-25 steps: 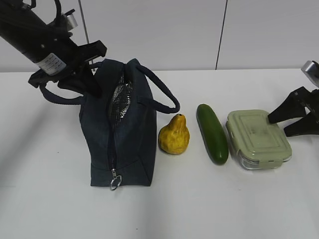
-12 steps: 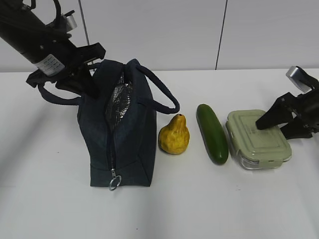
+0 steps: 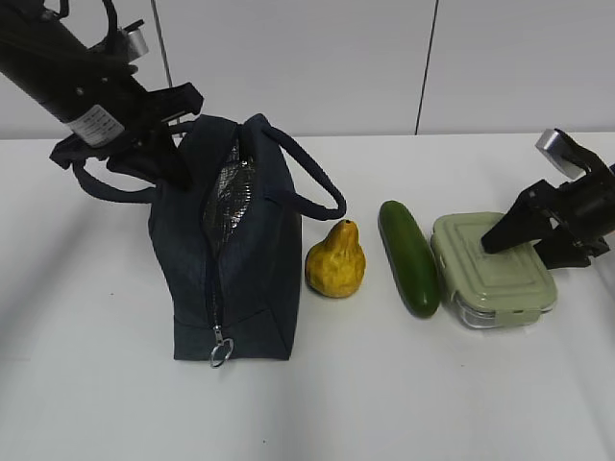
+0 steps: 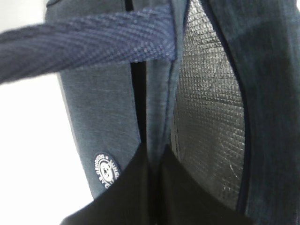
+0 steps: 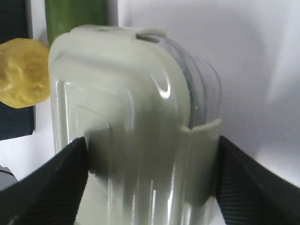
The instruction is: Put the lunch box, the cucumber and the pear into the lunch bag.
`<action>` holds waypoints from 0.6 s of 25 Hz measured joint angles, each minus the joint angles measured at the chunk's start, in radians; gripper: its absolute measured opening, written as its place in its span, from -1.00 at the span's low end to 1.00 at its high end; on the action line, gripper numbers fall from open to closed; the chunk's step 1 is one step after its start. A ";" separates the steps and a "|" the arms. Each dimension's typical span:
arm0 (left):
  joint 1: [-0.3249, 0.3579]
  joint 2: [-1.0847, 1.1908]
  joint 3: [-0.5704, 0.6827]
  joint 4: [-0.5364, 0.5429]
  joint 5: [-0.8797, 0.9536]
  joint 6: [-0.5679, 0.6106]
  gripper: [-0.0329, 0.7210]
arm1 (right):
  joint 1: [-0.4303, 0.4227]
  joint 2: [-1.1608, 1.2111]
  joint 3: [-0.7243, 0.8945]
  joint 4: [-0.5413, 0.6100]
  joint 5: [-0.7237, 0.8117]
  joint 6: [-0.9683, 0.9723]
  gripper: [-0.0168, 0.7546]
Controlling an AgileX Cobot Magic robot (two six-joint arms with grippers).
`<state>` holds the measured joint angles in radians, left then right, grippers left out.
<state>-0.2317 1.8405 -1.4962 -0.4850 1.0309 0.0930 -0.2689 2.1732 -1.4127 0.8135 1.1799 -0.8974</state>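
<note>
The cucumber (image 3: 409, 257) will sink all the way inside when the robot lowers it lengthwise, because the open zipper leaves a long gap (image 3: 225, 197) down the lunch bag.
The navy lunch bag (image 3: 240, 259) stands at the left with its top zipper open and the silver lining showing. My left gripper (image 3: 168, 158) is shut on the bag's upper left wall; in the left wrist view the fabric (image 4: 103, 117) runs between the gripper's (image 4: 154, 187) two black fingers. The yellow pear (image 3: 335, 259), the dark green cucumber (image 3: 408, 245) and the sage-lidded lunch box (image 3: 490, 264) lie in a row to the bag's right. My right gripper (image 3: 519, 252) is open and straddles the box's right end, one finger over the lid and the other beyond the box's right side (image 5: 151, 140).
The white table (image 3: 96, 384) ends at a white wall behind. The bag's loop handles stick out left and right, and its ring pull (image 3: 221, 352) hangs at the front. The pear (image 5: 26, 72) and cucumber (image 5: 75, 16) show beyond the box (image 5: 126, 117) in the right wrist view.
My right gripper has moved left from the table's edge onto the lunch box's right end. The box has shifted slightly left. The left gripper and bag have hardly moved.
</note>
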 joint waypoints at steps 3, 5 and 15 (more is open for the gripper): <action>0.000 0.000 0.000 0.000 0.000 0.000 -0.91 | 0.000 0.000 0.000 0.000 0.004 0.024 0.41; 0.000 0.000 0.000 0.000 0.000 0.000 -0.91 | 0.000 0.000 0.000 0.010 0.018 0.036 0.26; 0.000 0.000 0.000 0.001 0.000 0.000 -0.91 | 0.002 0.000 0.000 0.043 0.037 0.116 0.04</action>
<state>-0.2317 1.8405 -1.4962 -0.4839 1.0309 0.0930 -0.2669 2.1732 -1.4127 0.8561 1.2169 -0.7815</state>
